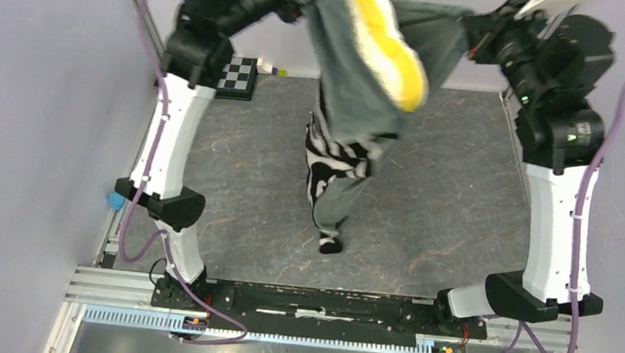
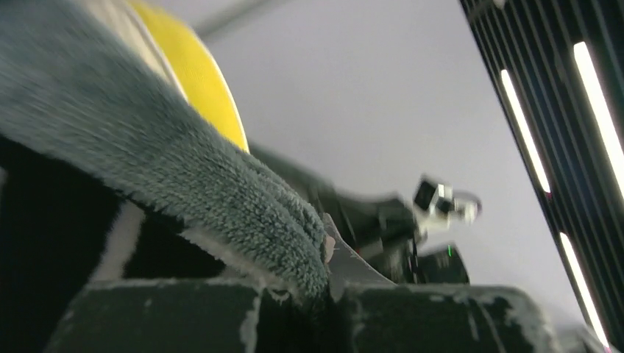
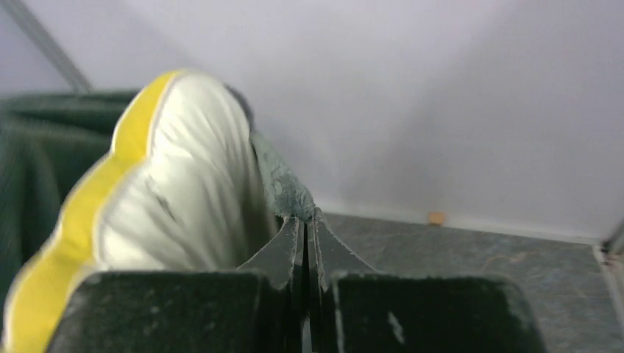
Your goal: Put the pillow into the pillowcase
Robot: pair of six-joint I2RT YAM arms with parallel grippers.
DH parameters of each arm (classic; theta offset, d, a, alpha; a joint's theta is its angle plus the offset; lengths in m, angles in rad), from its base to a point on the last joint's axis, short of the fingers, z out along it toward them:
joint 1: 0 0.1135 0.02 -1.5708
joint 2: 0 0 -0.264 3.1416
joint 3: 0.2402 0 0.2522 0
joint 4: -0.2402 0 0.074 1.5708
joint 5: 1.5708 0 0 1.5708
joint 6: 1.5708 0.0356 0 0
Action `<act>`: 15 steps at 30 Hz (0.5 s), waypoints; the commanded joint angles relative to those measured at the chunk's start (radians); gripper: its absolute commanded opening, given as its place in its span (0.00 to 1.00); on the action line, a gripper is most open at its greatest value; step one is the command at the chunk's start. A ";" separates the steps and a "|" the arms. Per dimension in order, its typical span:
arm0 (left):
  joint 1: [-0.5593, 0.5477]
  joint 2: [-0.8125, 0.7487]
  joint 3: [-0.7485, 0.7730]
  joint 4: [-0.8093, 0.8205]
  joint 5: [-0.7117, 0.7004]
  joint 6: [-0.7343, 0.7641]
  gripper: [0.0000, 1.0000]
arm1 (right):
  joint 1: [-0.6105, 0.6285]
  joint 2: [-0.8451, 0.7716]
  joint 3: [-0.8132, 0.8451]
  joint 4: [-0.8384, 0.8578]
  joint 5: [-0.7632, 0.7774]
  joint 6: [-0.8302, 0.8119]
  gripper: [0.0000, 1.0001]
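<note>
Both my grippers still have the pillowcase to lower, and the pillow juts out (image 1: pixel 384 43) over the pillowcase's slack rim. I should first pull the rim (image 1: pixel 435 15) wide with both grippers and settle the pillow inside.
The pillowcase (image 1: pixel 351 102) hangs high over the table between both arms, grey-green plush on top and zebra stripes (image 1: pixel 332 157) lower down, its tail reaching the table. The pillow (image 1: pixel 389 41), cream with a yellow band, sticks out of the case's mouth at the top. My left gripper (image 2: pixel 327 257) is shut on the plush rim (image 2: pixel 243 213) of the pillowcase. My right gripper (image 3: pixel 307 220) is shut on the opposite rim (image 3: pixel 283 187), with the pillow (image 3: pixel 184 184) bulging just left of its fingers. In the top view both grippers sit at the upper edge, largely in plain sight.
A small checkerboard (image 1: pixel 238 77) lies at the back left of the dark grey table (image 1: pixel 462 208). Walls close in on the left and the back. The other arm (image 2: pixel 434 220) shows across in the left wrist view.
</note>
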 commanded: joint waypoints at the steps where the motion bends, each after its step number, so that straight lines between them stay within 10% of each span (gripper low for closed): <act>1: -0.271 -0.048 0.022 0.088 0.020 0.092 0.03 | -0.157 0.022 0.123 0.077 -0.052 0.064 0.00; 9: -0.004 -0.033 0.069 0.224 0.050 -0.116 0.03 | -0.161 -0.122 -0.045 0.171 -0.052 0.042 0.00; 15: -0.236 0.008 0.088 0.182 0.012 -0.016 0.03 | -0.233 -0.032 0.063 0.139 -0.091 0.078 0.00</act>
